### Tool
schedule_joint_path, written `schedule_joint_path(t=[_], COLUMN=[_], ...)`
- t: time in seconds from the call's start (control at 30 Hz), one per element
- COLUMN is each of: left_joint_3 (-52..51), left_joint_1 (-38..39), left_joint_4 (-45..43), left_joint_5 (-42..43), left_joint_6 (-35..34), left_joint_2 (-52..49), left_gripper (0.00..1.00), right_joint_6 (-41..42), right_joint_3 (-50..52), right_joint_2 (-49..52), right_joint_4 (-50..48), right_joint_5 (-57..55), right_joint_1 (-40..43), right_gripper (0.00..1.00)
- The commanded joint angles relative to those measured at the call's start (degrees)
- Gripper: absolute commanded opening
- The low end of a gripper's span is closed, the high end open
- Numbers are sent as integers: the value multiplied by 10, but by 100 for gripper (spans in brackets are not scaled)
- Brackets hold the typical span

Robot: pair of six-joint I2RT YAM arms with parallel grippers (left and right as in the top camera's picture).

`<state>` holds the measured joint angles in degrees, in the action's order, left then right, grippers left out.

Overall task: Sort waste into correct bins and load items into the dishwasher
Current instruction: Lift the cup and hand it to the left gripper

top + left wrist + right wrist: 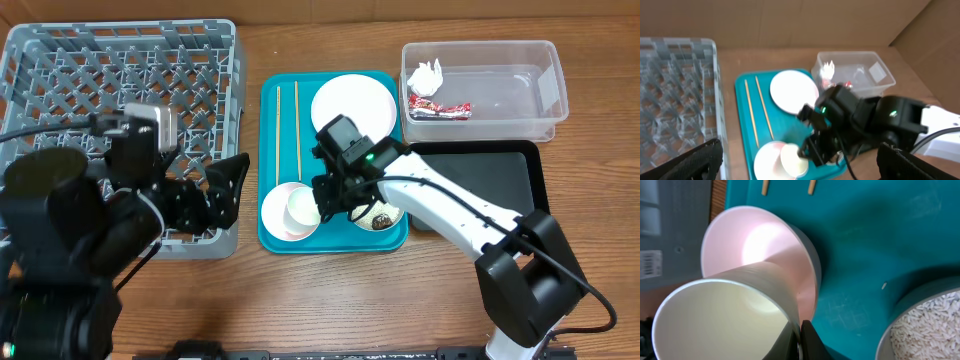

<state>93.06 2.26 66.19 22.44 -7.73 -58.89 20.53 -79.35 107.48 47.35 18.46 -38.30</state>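
The white cup is held by its rim (791, 319) in my right gripper, and the grey dish rack is on my left arm's side, so next my left gripper grabs the cup's body (303, 206) first.
On the teal tray (272, 100) a small white cup (302, 207) sits tilted inside a pale pink bowl (278, 216). My right gripper (325, 200) is shut on the cup's rim (790, 322), one finger inside the wall and one outside. A bowl of white rice (927, 325) with a brown lump (381, 222) stands just right of it. The round white plate (352, 105) and two chopsticks (279, 130) lie further back on the tray. My left gripper (228, 188) hangs open over the right edge of the grey dish rack (100, 80).
The clear tub (500, 95) at the back right holds a crumpled tissue (425, 74) and a red wrapper (440, 108). A black tray (490, 180) lies in front of it, partly under my right arm.
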Motion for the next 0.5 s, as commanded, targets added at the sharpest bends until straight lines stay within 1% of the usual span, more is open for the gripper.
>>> schedule_joint_path(t=[0.0, 0.07, 0.1, 0.17, 0.23, 0.33, 0.47], left_joint_3=[0, 0, 1, 0, 0, 1, 1], left_joint_1=[3, 3, 3, 3, 3, -1, -9], left_joint_4=[16, 31, 37, 41, 34, 19, 12], left_joint_5=[-4, 2, 21, 84, 196, 323, 423], left_joint_6=[-37, -43, -43, -32, 10, 65, 104], left_joint_2=[-47, -81, -101, -130, -157, -179, -195], left_gripper=[100, 100, 100, 100, 100, 100, 100], right_joint_6=[-38, -72, -83, -103, -126, -145, -146], right_joint_3=[-40, -49, -51, -52, -52, -52, -52], right_joint_2=[-40, -57, -65, -85, -104, -127, -155], right_joint_4=[1, 0, 0, -2, -5, -19, -55], right_joint_5=[87, 166, 200, 268, 342, 440, 541], right_joint_1=[30, 55, 68, 100, 134, 176, 214], right_gripper=[4, 4, 4, 4, 4, 4, 4])
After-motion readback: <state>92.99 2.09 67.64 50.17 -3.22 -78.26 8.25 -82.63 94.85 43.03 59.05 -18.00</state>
